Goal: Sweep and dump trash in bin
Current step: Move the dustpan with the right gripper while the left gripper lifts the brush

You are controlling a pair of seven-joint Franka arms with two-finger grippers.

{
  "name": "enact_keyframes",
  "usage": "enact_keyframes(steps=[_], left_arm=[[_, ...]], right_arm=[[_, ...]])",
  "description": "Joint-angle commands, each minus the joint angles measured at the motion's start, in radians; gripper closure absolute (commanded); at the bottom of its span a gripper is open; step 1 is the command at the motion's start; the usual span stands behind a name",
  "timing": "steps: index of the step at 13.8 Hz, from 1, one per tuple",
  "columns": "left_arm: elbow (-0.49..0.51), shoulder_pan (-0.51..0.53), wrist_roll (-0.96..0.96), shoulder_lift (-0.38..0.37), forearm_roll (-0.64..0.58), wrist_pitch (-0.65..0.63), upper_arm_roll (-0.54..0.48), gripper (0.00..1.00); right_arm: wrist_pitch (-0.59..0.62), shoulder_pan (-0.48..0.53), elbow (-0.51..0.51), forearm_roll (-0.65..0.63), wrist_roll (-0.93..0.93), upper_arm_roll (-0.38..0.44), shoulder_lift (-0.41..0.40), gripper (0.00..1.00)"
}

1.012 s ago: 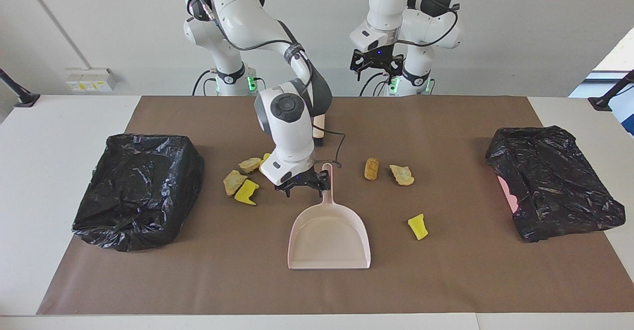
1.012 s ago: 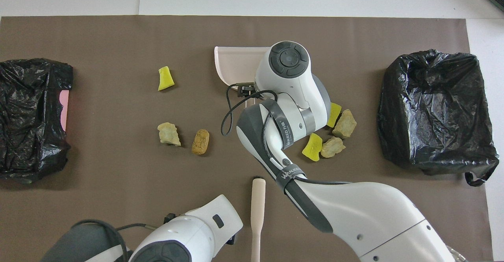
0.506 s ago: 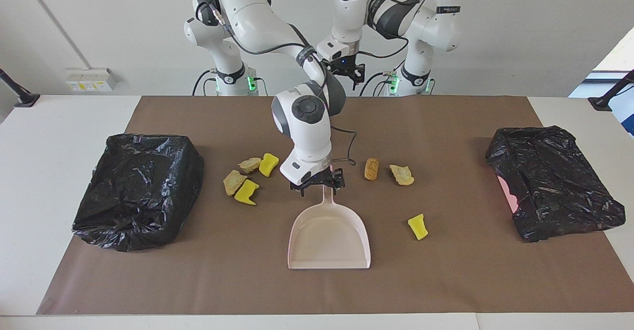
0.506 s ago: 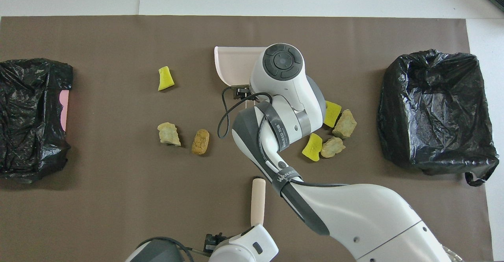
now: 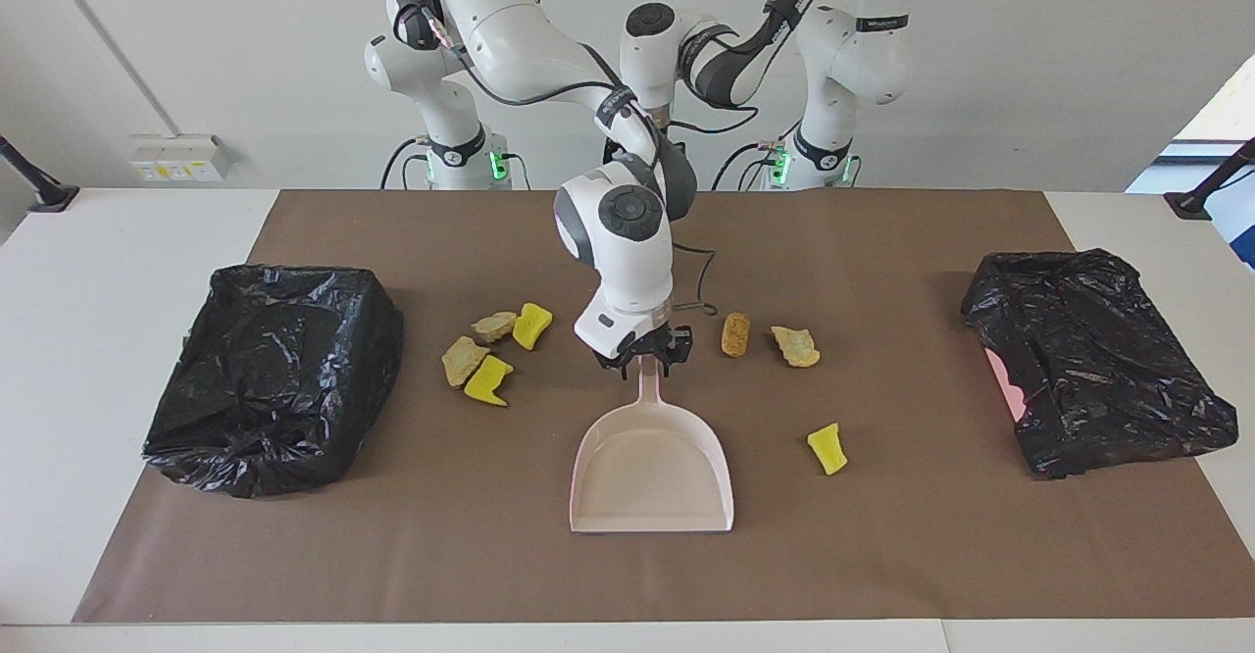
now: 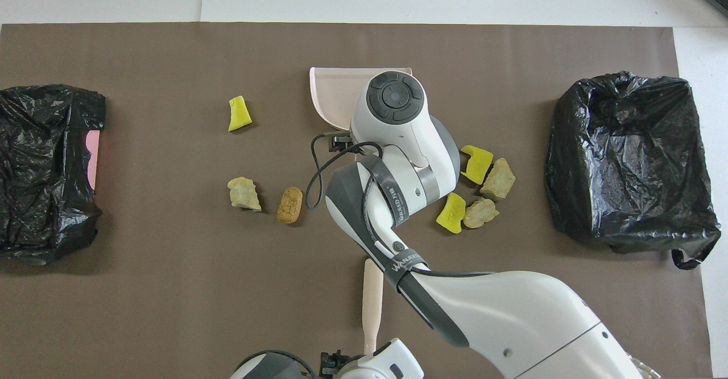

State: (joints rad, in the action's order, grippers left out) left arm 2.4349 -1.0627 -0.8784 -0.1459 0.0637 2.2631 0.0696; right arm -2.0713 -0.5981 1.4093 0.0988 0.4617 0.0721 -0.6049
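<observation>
Next, I turn the pink dustpan's opening (image 5: 650, 526) toward the golden-brown lump (image 5: 735, 334) with my right gripper before my left gripper sweeps, because the dustpan's opening faces away from that lump now.
The pink dustpan (image 5: 652, 467) lies mid-table, its handle (image 5: 647, 393) pointing toward the robots. My right gripper (image 5: 647, 359) is down on the top of that handle and still open around it. Trash lies on both sides. Toward the right arm's end are two beige lumps (image 5: 493, 326) (image 5: 461, 359) and two yellow ones (image 5: 531, 325) (image 5: 487, 380). Toward the left arm's end are a golden-brown lump (image 5: 734, 333), a beige one (image 5: 795, 345) and a yellow one (image 5: 828, 448). My left gripper (image 6: 333, 362) is open at the near end of a beige brush handle (image 6: 372, 296).
A black-bagged bin (image 5: 275, 374) stands at the right arm's end of the brown mat. A second black-bagged bin (image 5: 1093, 359), with some pink showing at its side, stands at the left arm's end. The right arm hides the brush in the facing view.
My right gripper slid sideways onto the dustpan handle. The left arm swung in toward the middle, bringing its gripper to the brush handle's end.
</observation>
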Motion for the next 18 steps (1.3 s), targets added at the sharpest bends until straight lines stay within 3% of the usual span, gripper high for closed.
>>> enact_keyframes(steps=[1,4,7,9,11,15,16,18], left_arm=[[0.039,-0.045,-0.017,-0.02,0.013,0.026,-0.016,0.0],[0.039,-0.045,-0.014,-0.011,0.028,0.032,-0.017,0.0],[0.041,-0.045,-0.001,-0.007,0.057,0.03,-0.017,0.1],[0.038,-0.046,-0.001,0.018,0.088,0.033,-0.017,0.16],[0.035,-0.046,-0.013,0.023,0.094,0.053,-0.017,0.32],[0.013,-0.045,-0.011,0.032,0.094,0.05,-0.019,0.94],[0.001,-0.04,-0.01,0.032,0.094,0.043,-0.02,1.0],[-0.022,-0.019,-0.008,0.016,0.094,0.029,-0.025,1.0]], right_arm=[[0.028,0.012,0.025,0.009,-0.018,-0.002,0.034,1.0],[0.091,0.021,0.004,-0.037,-0.122,0.004,0.04,1.0],[0.105,0.089,0.016,-0.016,-0.465,0.002,0.132,1.0],[0.152,0.118,0.031,-0.019,-0.561,0.005,0.189,1.0],[0.213,0.156,0.042,-0.016,-0.721,0.001,0.235,1.0],[0.313,0.208,0.069,-0.016,-1.107,0.005,0.269,1.0],[0.313,0.221,0.095,-0.021,-1.187,0.005,0.281,1.0],[0.31,0.239,0.155,-0.034,-1.348,0.008,0.31,1.0]])
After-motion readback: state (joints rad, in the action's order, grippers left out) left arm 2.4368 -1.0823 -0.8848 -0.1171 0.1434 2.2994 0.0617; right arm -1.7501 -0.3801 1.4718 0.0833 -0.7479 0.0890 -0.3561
